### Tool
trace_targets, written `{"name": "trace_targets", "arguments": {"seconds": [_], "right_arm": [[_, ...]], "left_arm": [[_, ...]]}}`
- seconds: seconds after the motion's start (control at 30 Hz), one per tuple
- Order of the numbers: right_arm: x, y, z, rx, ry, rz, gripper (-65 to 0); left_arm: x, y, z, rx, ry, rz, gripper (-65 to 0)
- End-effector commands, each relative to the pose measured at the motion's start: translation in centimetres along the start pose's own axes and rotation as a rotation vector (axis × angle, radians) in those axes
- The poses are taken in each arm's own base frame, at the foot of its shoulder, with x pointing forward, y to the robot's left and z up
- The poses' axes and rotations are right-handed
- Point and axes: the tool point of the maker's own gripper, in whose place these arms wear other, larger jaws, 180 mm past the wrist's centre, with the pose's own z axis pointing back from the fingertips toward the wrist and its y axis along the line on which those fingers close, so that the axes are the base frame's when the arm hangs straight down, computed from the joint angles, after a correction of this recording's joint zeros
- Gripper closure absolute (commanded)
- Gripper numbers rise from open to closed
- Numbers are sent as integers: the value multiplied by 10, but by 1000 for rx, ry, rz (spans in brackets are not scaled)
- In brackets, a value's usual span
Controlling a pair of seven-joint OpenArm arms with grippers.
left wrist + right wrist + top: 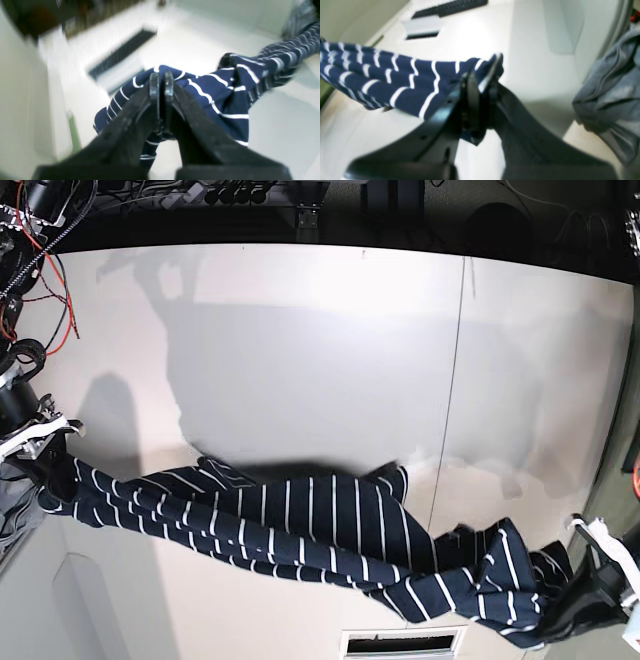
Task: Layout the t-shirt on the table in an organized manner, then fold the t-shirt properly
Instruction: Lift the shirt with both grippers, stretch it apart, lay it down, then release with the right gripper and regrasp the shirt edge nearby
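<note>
The t-shirt is stretched between my grippers into a bunched band (pixel 240 537), so next I put it down farther back (pixel 330 380). My left gripper should then grab another fold of the t-shirt and spread it out.
The navy t-shirt (pixel 300 530) with thin white stripes is pulled into a long bunched band across the near part of the white table (pixel 300 330). My right gripper (pixel 482 80) is shut on one end of the t-shirt (pixel 395 77); in the base view that gripper (pixel 47 472) is at the far left. My left gripper (pixel 161 81) is shut on a fold of the t-shirt (pixel 212 100) at the other end; in the base view it (pixel 560 612) sits low at the right. The middle of the shirt hangs above the table.
A plain grey garment (pixel 607 100) lies bunched beside my right gripper, at the base view's left edge (pixel 14 525). A dark seam (pixel 455 380) runs across the table. A slotted vent (pixel 405 642) sits at the near edge. Red and black cables (pixel 40 260) hang at the far left.
</note>
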Motion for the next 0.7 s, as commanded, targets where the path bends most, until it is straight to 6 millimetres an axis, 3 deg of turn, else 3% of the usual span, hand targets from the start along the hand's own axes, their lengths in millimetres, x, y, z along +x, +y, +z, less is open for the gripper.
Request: {"name": "trace_targets", "arguments": {"seconds": [0.0,0.07,0.13,0.23,0.33,0.4,0.47,0.53,0.57,0.67], "right_arm": [[18,-2,3,0,-52,9,0],[-1,-1,7,0,8,-10,0],[-29,-2,18,-9,88,-28,0],[-78,-7,45,-41,214,-48,0],[-119,-16,68,-82,329,-61,0],[-136,-21,75,-98,369,-86,-11],[-148,-26,79,-112,383,-114,-196],[-155,-29,80,-121,387,-139,-347],[-156,-30,80,-122,380,-149,-385],[-145,-27,73,-104,326,-184,-393]], "left_arm": [[27,3,8,6,-52,-46,0],[22,-16,15,-46,-2,-36,0],[-3,-49,22,-141,69,28,0],[-70,-94,39,-233,237,176,0],[-132,-126,57,-251,374,340,0],[-159,-138,63,-245,416,445,-97],[-181,-148,69,-236,447,533,-207],[-196,-156,73,-231,471,594,-259],[-199,-158,74,-229,476,610,-259],[-198,-155,73,-223,466,613,-259]]}}
